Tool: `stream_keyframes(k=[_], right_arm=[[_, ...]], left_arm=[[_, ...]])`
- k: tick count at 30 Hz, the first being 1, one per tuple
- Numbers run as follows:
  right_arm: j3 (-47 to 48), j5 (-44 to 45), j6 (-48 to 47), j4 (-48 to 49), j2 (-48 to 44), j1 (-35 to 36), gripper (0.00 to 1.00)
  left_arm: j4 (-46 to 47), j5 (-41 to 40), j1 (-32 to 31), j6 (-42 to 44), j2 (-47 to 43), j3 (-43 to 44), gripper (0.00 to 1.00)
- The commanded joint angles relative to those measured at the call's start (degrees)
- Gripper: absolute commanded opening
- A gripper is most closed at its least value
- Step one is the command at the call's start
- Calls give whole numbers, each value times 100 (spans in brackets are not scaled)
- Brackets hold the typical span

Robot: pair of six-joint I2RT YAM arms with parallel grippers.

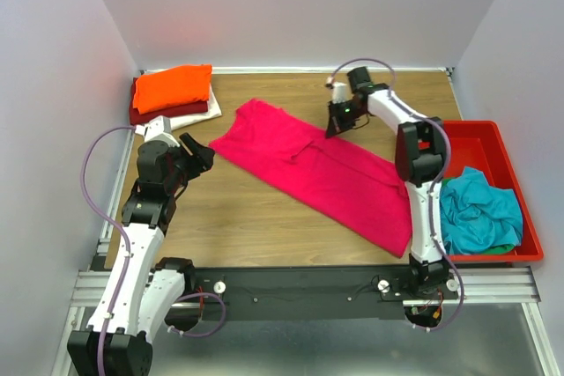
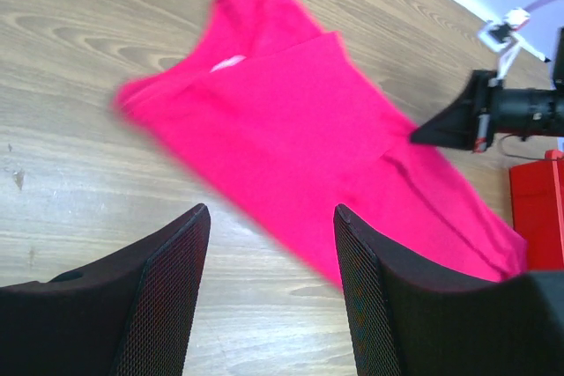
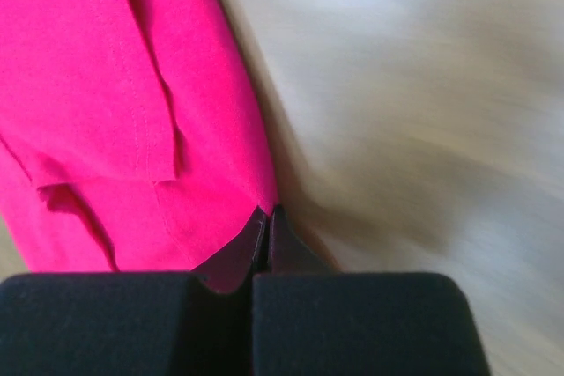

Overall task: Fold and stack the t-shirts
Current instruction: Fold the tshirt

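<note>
The pink-red t-shirt (image 1: 330, 173) lies slanted with my right gripper on its far edge, so next my left gripper grabs the t-shirt's near edge (image 1: 238, 158) to straighten it before folding.
A bright pink-red t-shirt (image 1: 308, 165) lies spread diagonally across the wooden table; it also shows in the left wrist view (image 2: 291, 121) and the right wrist view (image 3: 106, 85). My right gripper (image 1: 335, 125) (image 3: 267, 211) is shut on the shirt's far edge, the cloth reaching right to its tips. My left gripper (image 1: 201, 154) (image 2: 270, 210) is open and empty, above bare table just left of the shirt. A folded stack sits at the back left: orange shirt (image 1: 172, 85) on dark red (image 1: 145, 114) on cream (image 1: 211, 112).
A red plastic tray (image 1: 502, 143) at the right holds a crumpled teal shirt (image 1: 480, 209) with a green one (image 1: 498, 250) under it. White walls close in the table at the left, back and right.
</note>
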Motion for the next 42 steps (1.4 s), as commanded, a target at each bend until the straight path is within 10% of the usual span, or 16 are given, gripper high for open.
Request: stream_keyframes(k=[1, 12, 22, 36, 42], right_arm=[[-24, 941, 579, 401, -244, -589, 2], [-206, 1058, -755, 471, -1278, -836, 54], [-2569, 845, -2347, 647, -3080, 104, 54], [-3443, 705, -2005, 902, -4031, 201, 55], [-3601, 687, -2048, 911, -4198, 201, 55]], left_arm=[[523, 532, 25, 374, 117, -116, 66], [2317, 2325, 8, 350, 2551, 182, 66], [2082, 1606, -634, 87, 5933, 2315, 60], [851, 991, -898, 7, 8239, 4576, 48], [499, 824, -863, 244, 8679, 5200, 5]])
